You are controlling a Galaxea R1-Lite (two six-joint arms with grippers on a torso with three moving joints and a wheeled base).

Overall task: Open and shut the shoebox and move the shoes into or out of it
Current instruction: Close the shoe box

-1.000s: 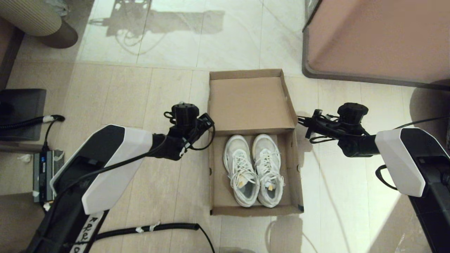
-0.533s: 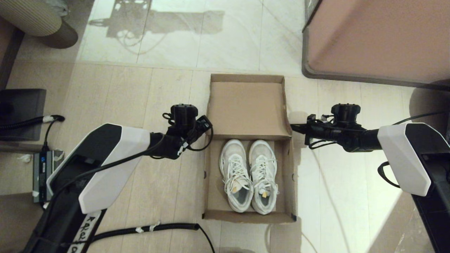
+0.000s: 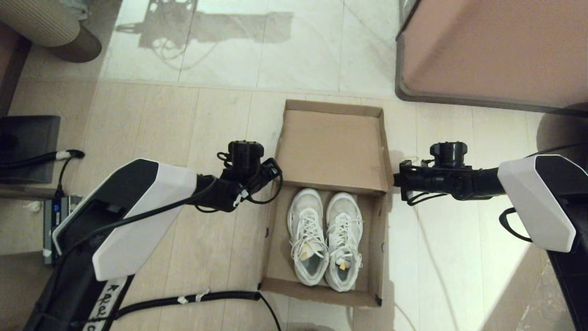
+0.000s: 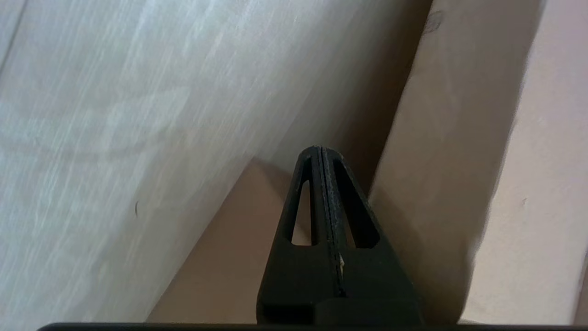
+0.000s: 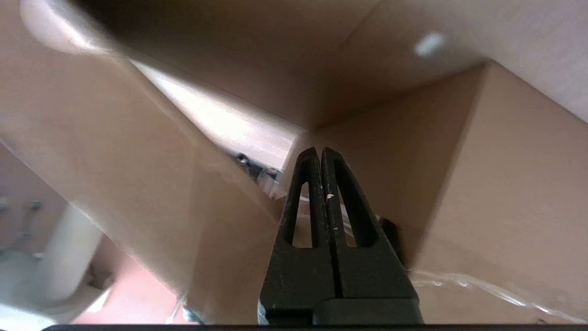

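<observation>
The open lid hangs low (image 3: pixel 332 144) behind the shoebox, and my right gripper is next to the lid's edge. So next my right gripper swings the lid up from below.
The brown cardboard shoebox (image 3: pixel 273 239) stands on the floor in the middle of the head view. Its hinged lid (image 3: pixel 330 147) is open, laid back beyond the far end, leaving the toes uncovered. The pair of white lace-up shoes (image 3: pixel 324 239) lies side by side inside, toes away from me. My left gripper (image 3: pixel 274 177) is shut and empty, pressed against the lid's left edge; in the left wrist view its fingertips (image 4: pixel 321 154) sit at the cardboard (image 4: pixel 450 161). My right gripper (image 3: pixel 396 179) is shut and empty at the lid's right edge, with cardboard (image 5: pixel 505 184) beside its fingertips (image 5: pixel 320 154).
A big pinkish-brown cabinet (image 3: pixel 491 50) with a dark base stands at the back right. A black corrugated cable (image 3: pixel 206 298) runs across the floor before the box. A power unit (image 3: pixel 59 216) and a dark block (image 3: pixel 27 147) lie at the left, a ribbed round object (image 3: pixel 41 23) far left.
The shoebox has slid nearer to me and turned slightly. Its lid has stayed open beyond the shoes' toes. Both grippers have come nearer with the lid's sides.
</observation>
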